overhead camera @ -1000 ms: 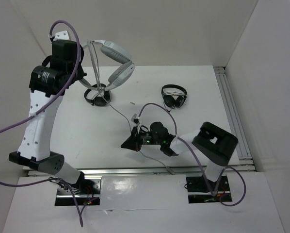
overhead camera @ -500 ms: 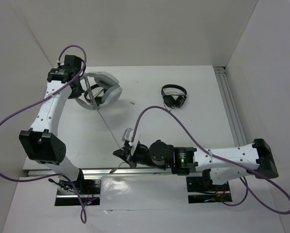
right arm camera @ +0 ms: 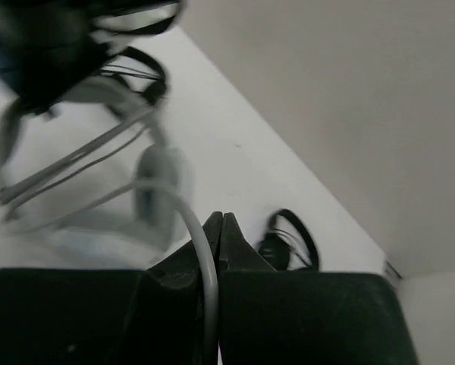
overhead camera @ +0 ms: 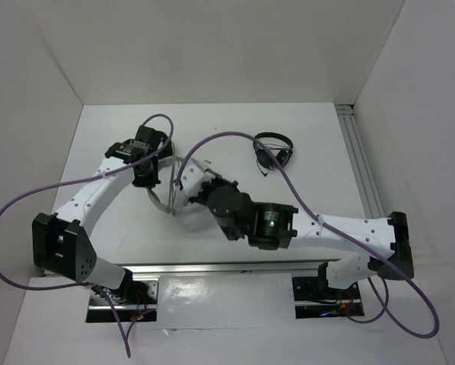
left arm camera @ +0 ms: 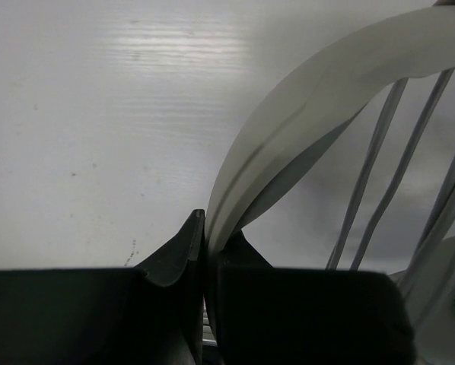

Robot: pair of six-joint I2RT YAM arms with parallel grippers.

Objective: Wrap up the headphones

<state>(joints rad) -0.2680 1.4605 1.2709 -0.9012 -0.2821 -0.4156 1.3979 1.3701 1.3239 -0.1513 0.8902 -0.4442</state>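
Observation:
Grey cable strands [left arm camera: 367, 175] cross the white band in my left gripper, so I should keep wrapping the cable with my right gripper until its end comes beneath the headphones.
The white headphones [overhead camera: 160, 198] are held up off the table, left of its middle, mostly hidden under both grippers. In the left wrist view their wide white band [left arm camera: 303, 106] curves up from my jaws, and my left gripper [left arm camera: 211, 228] is shut on it. Thin grey cable strands [left arm camera: 380, 175] run beside the band. My right gripper [right arm camera: 221, 222] is shut on the grey cable [right arm camera: 201, 243], which loops up out of the jaws toward the blurred earcup [right arm camera: 155, 182]. From above, the left gripper [overhead camera: 154, 170] and the right gripper [overhead camera: 184, 180] sit close together over the headphones.
A small black headphone set [overhead camera: 274, 151] lies at the back right of the table, also visible as black headphones [right arm camera: 288, 239] in the right wrist view. A metal rail [overhead camera: 361, 175] runs along the table's right edge. Purple arm cables arc over the workspace.
The left arm has brought the headphones down from high at the back left toward the table's middle. The right gripper has swung from the near edge up to them, with the cable.

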